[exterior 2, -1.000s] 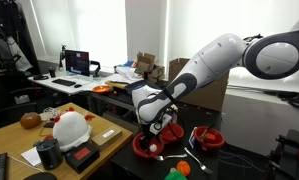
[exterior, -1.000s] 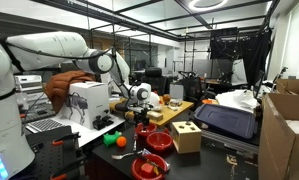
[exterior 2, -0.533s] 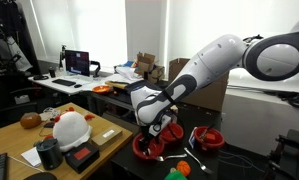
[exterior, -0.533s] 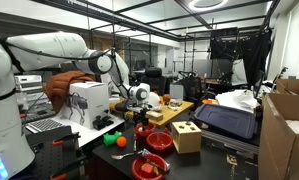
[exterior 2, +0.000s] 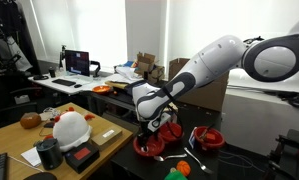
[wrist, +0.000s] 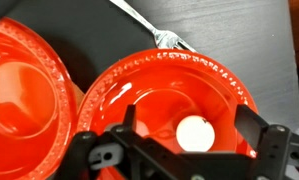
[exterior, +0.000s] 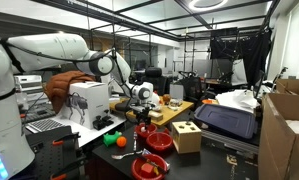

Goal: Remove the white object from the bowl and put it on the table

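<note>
The robot should turn its gripper until both fingers fit inside the bowl (wrist: 193, 98), because the white object sits off-center toward the finger over the red bowl's rim (wrist: 245, 95).
In the wrist view the white object (wrist: 196, 133), a small round white lump, lies in the bottom of a red bowl (wrist: 139, 85). My gripper (wrist: 189, 122) is open just above the bowl, with one finger on each side of the white object and not touching it. In both exterior views the gripper (exterior: 141, 113) (exterior 2: 152, 128) hangs over the red bowl (exterior: 146, 130) (exterior 2: 145, 148) on the dark table (exterior: 94, 158) (exterior 2: 204, 160). The white object shows as a small white spot in the red bowl in both exterior views.
A second red bowl (wrist: 24, 100) touches the first on its left, and a fork (wrist: 149, 25) lies behind. More red bowls (exterior: 159, 141) (exterior 2: 207, 137), a wooden box (exterior: 186, 136), a white machine (exterior: 87, 100) and cardboard boxes (exterior: 285, 130) stand nearby.
The arm has shifted only slightly over the bowl. The gripper stays open.
</note>
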